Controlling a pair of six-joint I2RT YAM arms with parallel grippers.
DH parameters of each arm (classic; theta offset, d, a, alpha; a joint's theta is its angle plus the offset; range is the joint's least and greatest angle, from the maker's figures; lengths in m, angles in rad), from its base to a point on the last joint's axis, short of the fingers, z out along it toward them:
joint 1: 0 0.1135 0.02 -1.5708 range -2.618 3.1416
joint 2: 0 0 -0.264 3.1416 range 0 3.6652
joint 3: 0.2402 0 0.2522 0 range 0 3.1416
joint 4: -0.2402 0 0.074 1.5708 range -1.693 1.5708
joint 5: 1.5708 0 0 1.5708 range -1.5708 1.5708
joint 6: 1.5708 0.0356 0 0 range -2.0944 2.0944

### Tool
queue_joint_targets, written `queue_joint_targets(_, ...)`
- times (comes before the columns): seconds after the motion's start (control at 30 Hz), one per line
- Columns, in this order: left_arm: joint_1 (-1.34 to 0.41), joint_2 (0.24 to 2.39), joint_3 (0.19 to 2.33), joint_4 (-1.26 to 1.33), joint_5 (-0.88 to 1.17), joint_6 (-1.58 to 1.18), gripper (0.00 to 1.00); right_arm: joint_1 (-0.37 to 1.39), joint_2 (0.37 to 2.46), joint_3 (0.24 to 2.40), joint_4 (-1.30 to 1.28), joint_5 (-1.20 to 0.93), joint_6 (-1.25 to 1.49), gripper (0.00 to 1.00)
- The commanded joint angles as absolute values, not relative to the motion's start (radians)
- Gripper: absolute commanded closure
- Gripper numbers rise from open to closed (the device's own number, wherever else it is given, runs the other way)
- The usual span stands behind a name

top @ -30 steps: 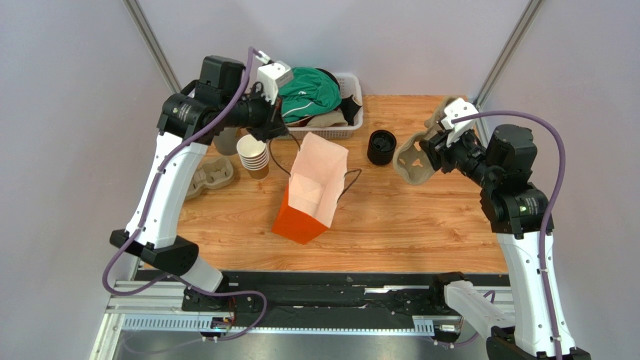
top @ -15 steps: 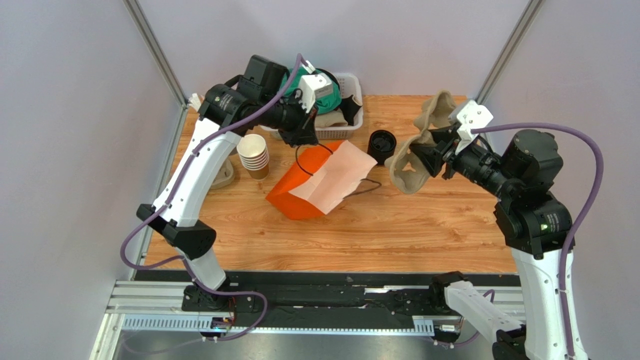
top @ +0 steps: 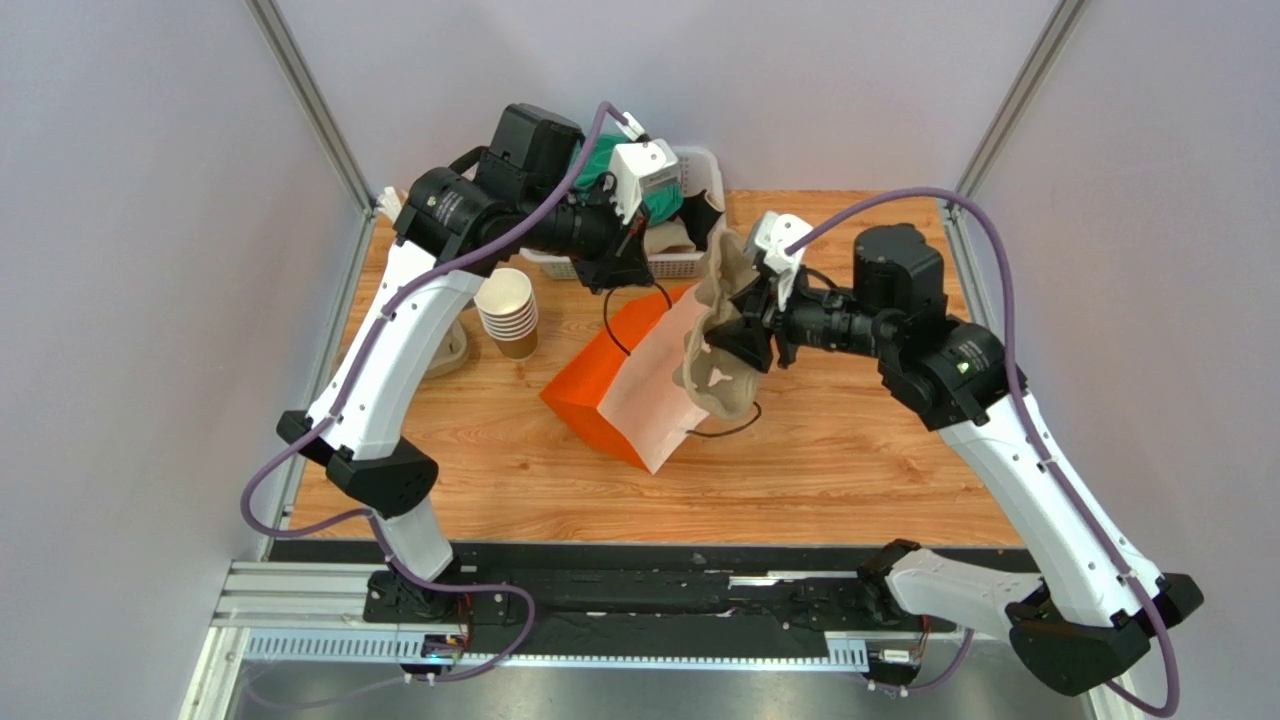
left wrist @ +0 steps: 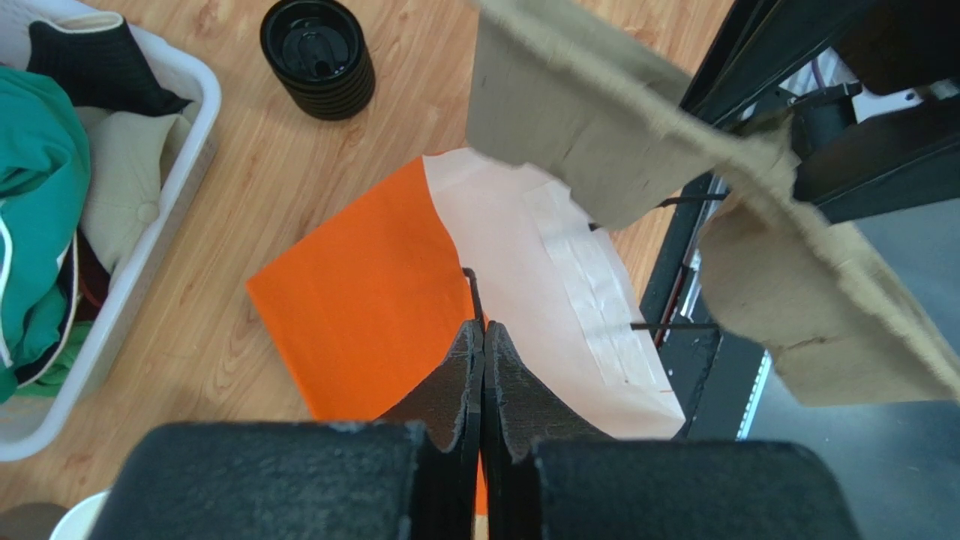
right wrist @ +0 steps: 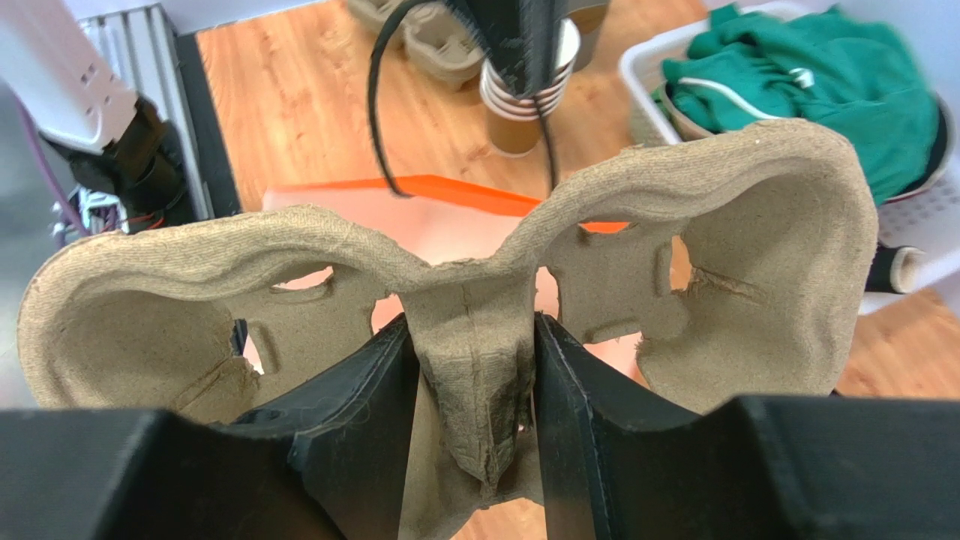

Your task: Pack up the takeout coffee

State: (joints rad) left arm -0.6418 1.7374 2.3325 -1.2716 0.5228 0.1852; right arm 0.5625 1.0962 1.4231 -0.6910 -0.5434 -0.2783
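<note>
The orange paper bag (top: 598,396) is leaning toward the carrier, so the robot's left gripper should pull the black handle (top: 612,330) back and set the bag upright before the carrier goes in.
The takeout coffee, a lidded kraft cup, is not in any view. An orange paper bag (top: 613,393) lies tilted on the table, its pale mouth facing right; it also shows in the left wrist view (left wrist: 366,304). My left gripper (top: 613,275) (left wrist: 482,334) is shut on the bag's thin black handle (left wrist: 469,295) and holds it up. My right gripper (top: 747,333) (right wrist: 471,338) is shut on the centre ridge of a brown pulp cup carrier (top: 718,357) (right wrist: 721,248), held at the bag's mouth. The carrier also shows in the left wrist view (left wrist: 586,146).
A white basket (top: 703,177) (left wrist: 169,191) of green and black clothes stands at the back. A stack of lidless tan cups (top: 508,309) (right wrist: 527,101) and another pulp carrier (top: 448,348) stand at the left. A black stack of lids (left wrist: 318,56) sits beside the basket.
My right arm has swung left, carrying the pulp carrier from the right side to the bag's mouth. The left gripper moved right with the handle, and the bag tipped over.
</note>
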Motion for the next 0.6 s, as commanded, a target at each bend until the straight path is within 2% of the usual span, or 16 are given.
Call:
queue_joint_targets(0.0,-0.658,1.743,2.379,-1.267,0.557,0.178,1.0,0.6,1.088,1.382,-0.626,-0.532,-0.296,0.57)
queue_joint_targets(0.23,-0.687,1.761,2.41,-1.256,0.508,0.163,1.0,0.686,1.115,1.348,-0.615,-0.491,-0.29,0.58)
queue_joint_targets(0.57,-0.687,1.792,2.43,-1.212,0.37,0.121,1.0,0.692,1.082,1.302,-0.535,-0.618,-0.115,0.59)
